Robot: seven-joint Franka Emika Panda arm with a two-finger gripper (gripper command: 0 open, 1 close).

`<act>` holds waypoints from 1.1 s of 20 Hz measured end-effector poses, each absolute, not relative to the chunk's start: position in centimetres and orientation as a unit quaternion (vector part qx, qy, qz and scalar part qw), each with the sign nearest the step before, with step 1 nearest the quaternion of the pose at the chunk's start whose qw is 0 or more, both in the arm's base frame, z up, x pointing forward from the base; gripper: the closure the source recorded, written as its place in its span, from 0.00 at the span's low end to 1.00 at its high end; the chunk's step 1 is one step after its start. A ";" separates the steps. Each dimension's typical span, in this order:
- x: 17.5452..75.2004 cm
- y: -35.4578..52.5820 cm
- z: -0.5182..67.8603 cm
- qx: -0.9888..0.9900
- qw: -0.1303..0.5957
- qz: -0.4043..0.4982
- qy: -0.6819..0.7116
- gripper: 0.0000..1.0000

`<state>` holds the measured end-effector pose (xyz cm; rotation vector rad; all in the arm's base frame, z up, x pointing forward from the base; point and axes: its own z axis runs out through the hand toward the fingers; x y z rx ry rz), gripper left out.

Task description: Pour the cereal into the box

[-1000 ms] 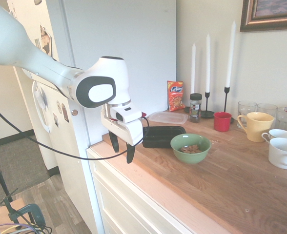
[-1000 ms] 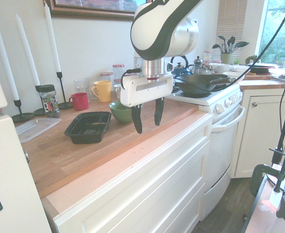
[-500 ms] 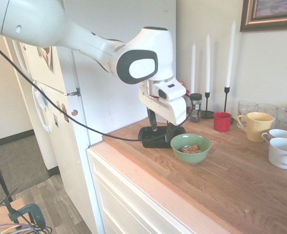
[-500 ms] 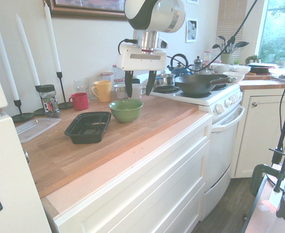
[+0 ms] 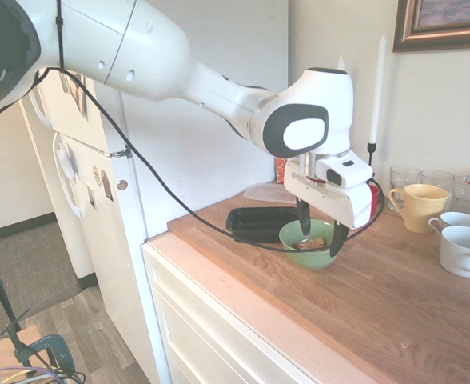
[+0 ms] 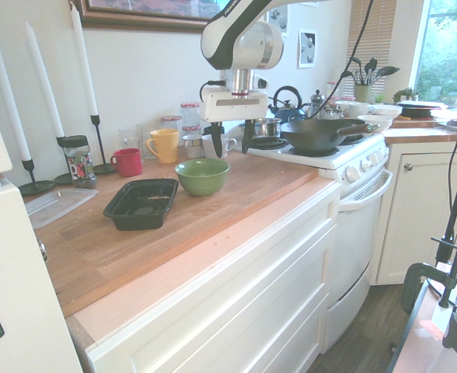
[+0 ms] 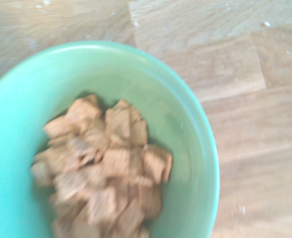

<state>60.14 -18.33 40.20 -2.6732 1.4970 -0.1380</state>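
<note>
The cereal [image 7: 104,171] sits in loose, separate squares inside the smooth green bowl [image 7: 185,148], so it will slide out and leave only crumbs when I pour.
A green bowl [image 5: 292,237] stands on the wooden counter and holds the cereal [image 7: 106,168], a heap of tan squarish pieces. The box [image 5: 259,223], a shallow black tray, lies right beside the bowl toward the fridge, and nothing shows in it [image 6: 141,203]. My gripper [image 5: 319,230] hangs open just above the bowl, fingers pointing down, one finger over the cereal and the other by the rim. From the other side, the gripper [image 6: 231,144] hovers above and slightly beyond the bowl [image 6: 202,176]. It holds nothing. The wrist view looks straight down into the bowl [image 7: 198,129].
A clear lid [image 6: 57,206] lies beyond the tray near a spice jar [image 6: 77,162] and tall candles [image 6: 85,62]. A red cup [image 6: 127,162], a yellow mug [image 5: 419,206], white mugs [image 5: 463,250] and glasses line the wall. The stove with a wok [image 6: 329,132] adjoins the counter.
The arm has swung from beyond the counter's front edge, in over the counter, to above the green bowl. Its jaws stayed open throughout.
</note>
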 end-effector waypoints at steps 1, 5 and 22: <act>60.4 -18.5 39.6 -0.871 0.037 -0.043 0.488 0.00; 60.8 -19.2 36.8 -0.868 0.032 -0.026 0.494 0.00; 61.7 -19.2 33.8 -0.870 0.037 -0.006 0.491 1.00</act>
